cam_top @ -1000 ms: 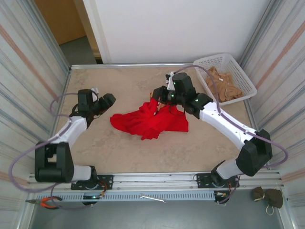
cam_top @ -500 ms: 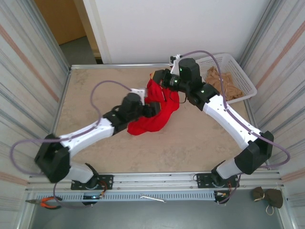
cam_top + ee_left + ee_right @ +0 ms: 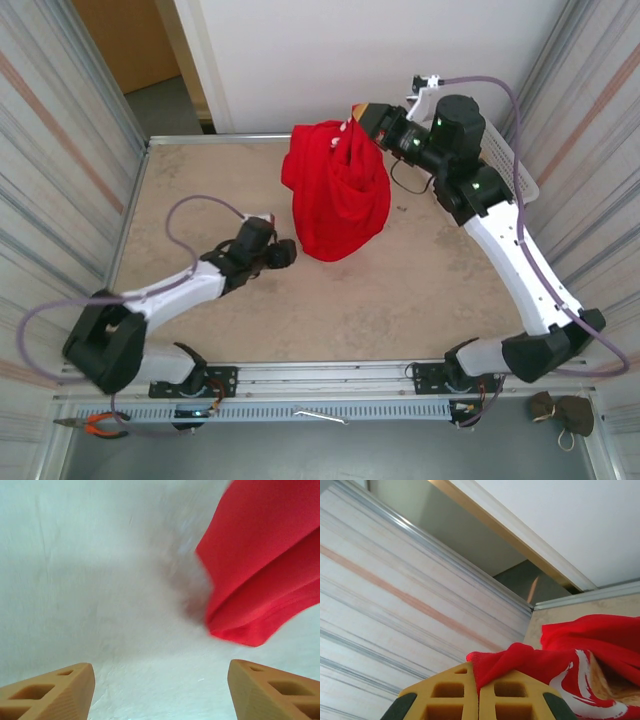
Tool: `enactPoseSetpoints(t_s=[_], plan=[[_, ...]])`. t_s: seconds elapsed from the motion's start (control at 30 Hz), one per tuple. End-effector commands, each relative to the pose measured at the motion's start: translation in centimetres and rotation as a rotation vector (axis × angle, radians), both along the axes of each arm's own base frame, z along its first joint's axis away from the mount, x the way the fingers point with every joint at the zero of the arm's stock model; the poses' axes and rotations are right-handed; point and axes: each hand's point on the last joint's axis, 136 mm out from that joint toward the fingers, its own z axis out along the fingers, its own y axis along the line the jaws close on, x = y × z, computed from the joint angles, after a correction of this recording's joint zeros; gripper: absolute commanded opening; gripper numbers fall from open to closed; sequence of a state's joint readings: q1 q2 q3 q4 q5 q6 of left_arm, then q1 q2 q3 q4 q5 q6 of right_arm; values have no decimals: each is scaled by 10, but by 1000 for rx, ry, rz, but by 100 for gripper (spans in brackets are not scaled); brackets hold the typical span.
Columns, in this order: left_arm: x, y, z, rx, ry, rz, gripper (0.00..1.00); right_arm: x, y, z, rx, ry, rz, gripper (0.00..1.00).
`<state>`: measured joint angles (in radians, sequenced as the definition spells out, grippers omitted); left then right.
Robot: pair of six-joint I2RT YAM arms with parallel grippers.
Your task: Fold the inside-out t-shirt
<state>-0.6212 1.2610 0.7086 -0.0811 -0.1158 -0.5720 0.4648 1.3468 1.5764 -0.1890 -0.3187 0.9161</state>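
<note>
White print (image 3: 335,141) shows near the top of the red heap, so I expect that a bigger print is hidden in the folds of the t-shirt (image 3: 340,200).
The inside-out t-shirt (image 3: 335,195), bright red, hangs in a bunch high over the back middle of the table. My right gripper (image 3: 362,115) is shut on its top edge, and a fold of the t-shirt (image 3: 520,662) is pinched between the yellow fingers (image 3: 450,697). White print shows on the cloth at the lower right of the right wrist view. My left gripper (image 3: 287,252) is low over the table, just left of the shirt's bottom end, open with nothing between its tan fingers (image 3: 55,692). The hem of the t-shirt (image 3: 260,580) hangs ahead of it to the right.
A white basket (image 3: 505,165) holding tan cloth stands at the back right corner, partly behind the right arm. Striped side walls close in the table on left and right. Pliers (image 3: 95,425) lie below the front rail.
The right gripper has lifted the shirt up off the table and carried it back and right. The left arm pulled back from the cloth toward the lower left, its jaws opening a little wider.
</note>
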Motion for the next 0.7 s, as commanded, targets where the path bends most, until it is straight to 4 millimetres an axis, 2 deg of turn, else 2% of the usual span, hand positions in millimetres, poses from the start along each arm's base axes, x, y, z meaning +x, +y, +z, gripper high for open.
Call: enactPoseSetpoints(t_s=[0.0,0.13,0.2,0.27,0.37,0.43,0.67], plan=[[-5,-19,69,-161,-133,-75,71,1,4,-23,3,35,20,0],[-14,-50,123,-299,-222,-146,72,4,6,-43,-9,69,23,0],[-17,-71,140,-337,-236,-187,73,5,10,-49,-13,82,30,0],[-20,-92,147,-359,-238,-223,74,3,12,-49,-14,82,37,0],[-17,-115,143,-350,-222,-242,75,-1,15,-48,-17,79,42,0],[-10,-120,134,-329,-201,-220,75,-3,16,-47,-16,78,45,0],[15,-106,110,-247,-187,-101,72,-13,15,-41,-14,65,49,0]])
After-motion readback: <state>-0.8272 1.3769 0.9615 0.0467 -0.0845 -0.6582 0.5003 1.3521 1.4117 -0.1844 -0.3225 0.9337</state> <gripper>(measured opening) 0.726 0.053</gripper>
